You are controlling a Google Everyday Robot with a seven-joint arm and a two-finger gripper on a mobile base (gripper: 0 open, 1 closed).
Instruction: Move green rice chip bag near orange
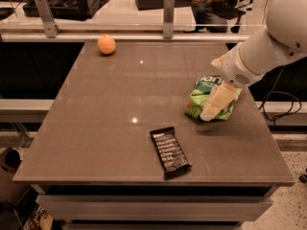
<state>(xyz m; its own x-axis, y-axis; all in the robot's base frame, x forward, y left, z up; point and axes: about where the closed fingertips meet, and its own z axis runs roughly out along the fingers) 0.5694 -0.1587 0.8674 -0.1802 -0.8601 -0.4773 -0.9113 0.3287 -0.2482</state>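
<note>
The green rice chip bag [199,98] looks plump around my gripper's fingers, so it will stay puffed up when I pick it up and carry it.
The green rice chip bag [200,96] lies on the right side of the table, glossy green with white lettering. My gripper [214,108] hangs directly over the bag's right half, reaching in from the right on a white arm; its cream-coloured finger [219,101] covers part of the bag. The orange [106,44] sits at the far left of the table, well away from the bag and the gripper.
A flat black bar wrapper [170,150] lies near the front edge, left of and below the bag. The brown table [110,109] has a rail with two metal posts [168,9] along its far edge. A person sits behind the table.
</note>
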